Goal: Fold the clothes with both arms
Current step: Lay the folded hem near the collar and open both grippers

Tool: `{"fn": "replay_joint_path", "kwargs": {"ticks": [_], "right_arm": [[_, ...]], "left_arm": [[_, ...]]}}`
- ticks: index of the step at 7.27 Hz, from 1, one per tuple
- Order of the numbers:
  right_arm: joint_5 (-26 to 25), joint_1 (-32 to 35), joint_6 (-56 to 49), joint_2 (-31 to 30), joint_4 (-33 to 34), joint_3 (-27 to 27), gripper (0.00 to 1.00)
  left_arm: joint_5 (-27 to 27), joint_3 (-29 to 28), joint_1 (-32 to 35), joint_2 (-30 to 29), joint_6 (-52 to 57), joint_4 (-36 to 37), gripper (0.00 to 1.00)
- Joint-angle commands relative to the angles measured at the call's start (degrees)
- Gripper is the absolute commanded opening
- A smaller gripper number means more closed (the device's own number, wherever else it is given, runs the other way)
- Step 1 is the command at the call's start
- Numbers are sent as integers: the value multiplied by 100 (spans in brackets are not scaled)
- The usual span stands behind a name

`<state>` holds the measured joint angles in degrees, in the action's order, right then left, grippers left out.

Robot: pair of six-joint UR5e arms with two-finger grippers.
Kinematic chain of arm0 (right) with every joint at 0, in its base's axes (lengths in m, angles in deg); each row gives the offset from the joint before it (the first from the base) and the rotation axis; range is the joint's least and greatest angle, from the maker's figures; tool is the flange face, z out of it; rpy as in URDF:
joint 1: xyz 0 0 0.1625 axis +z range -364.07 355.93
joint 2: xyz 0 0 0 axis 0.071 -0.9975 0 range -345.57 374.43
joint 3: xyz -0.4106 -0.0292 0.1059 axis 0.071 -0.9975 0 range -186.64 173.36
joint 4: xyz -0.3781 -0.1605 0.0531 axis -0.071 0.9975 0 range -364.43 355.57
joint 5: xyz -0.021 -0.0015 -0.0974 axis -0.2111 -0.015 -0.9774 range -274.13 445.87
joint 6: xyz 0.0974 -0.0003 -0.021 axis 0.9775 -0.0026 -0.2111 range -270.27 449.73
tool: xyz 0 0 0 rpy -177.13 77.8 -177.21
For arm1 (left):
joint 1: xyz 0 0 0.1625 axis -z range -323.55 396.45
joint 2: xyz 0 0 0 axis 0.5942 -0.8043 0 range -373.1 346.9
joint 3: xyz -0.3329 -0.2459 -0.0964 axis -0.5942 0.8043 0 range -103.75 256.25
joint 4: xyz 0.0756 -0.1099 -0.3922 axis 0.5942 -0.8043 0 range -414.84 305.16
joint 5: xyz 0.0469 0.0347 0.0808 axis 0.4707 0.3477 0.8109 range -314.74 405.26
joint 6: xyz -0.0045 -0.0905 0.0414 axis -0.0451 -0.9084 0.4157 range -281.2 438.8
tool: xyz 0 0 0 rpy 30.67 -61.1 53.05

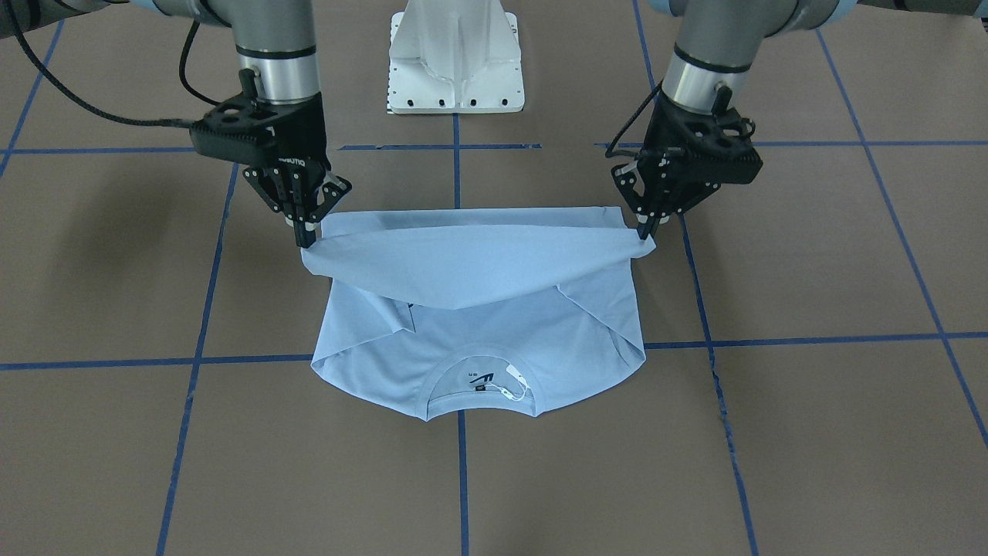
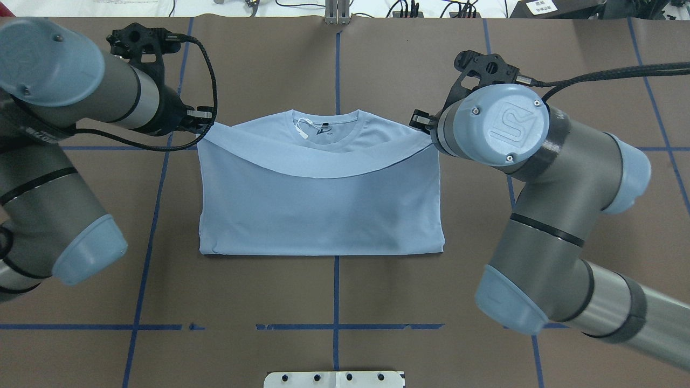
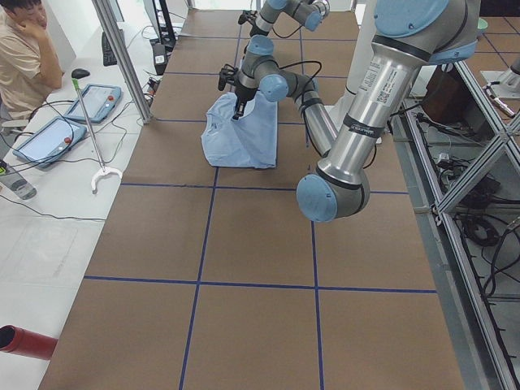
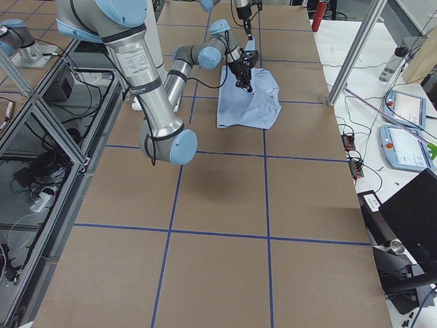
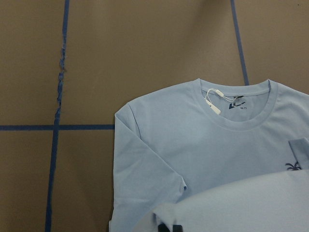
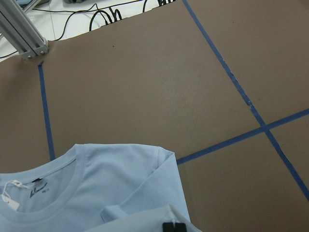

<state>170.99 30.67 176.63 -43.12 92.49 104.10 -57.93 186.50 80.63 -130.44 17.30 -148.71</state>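
The T-shirt's hem corners (image 1: pixel 647 247) are hanging level above the T-shirt's side edges, so my left gripper should now move its hem corner toward the T-shirt's shoulder (image 1: pixel 635 356) until the hem is lying there.
The light blue T-shirt (image 2: pixel 318 199) lies on the brown table, its collar and white tag (image 1: pixel 513 388) on the side away from the robot. Its hem is lifted and drawn over the body toward the collar, sagging in the middle. My left gripper (image 1: pixel 644 232) is shut on one hem corner and my right gripper (image 1: pixel 306 238) is shut on the other; both hold the cloth well above the table. In the overhead view the left gripper (image 2: pixel 204 121) and right gripper (image 2: pixel 425 125) stand at the shoulders. The palm print (image 5: pixel 292 166) shows in the left wrist view.
The white pedestal base (image 1: pixel 455 62) stands behind the shirt. Blue tape lines (image 1: pixel 461 479) cross the table. An operator (image 3: pixel 24 57) sits at a side bench with tablets (image 3: pixel 93 101). A red cylinder (image 3: pixel 24 341) lies off the table's near corner.
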Motion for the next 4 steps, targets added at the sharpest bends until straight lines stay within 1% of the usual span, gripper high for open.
{"fn": "replay_joint_path", "kwargs": {"ticks": [1, 2, 3, 4], "right_arm": [[-12, 94, -86, 435, -854, -1479, 0], [-30, 120, -103, 445, -1433, -2033, 0], [-39, 129, -121, 446, -1813, -2465, 0], [-39, 129, -121, 463, -1930, -2669, 0]], "left_arm": [[247, -1368, 21, -410, 7, -813, 0], [256, -2167, 21, -613, 7, -1443, 0], [448, -2871, 13, -702, 7, -2119, 0], [502, -3278, 4, -738, 7, -2431, 0]]}}
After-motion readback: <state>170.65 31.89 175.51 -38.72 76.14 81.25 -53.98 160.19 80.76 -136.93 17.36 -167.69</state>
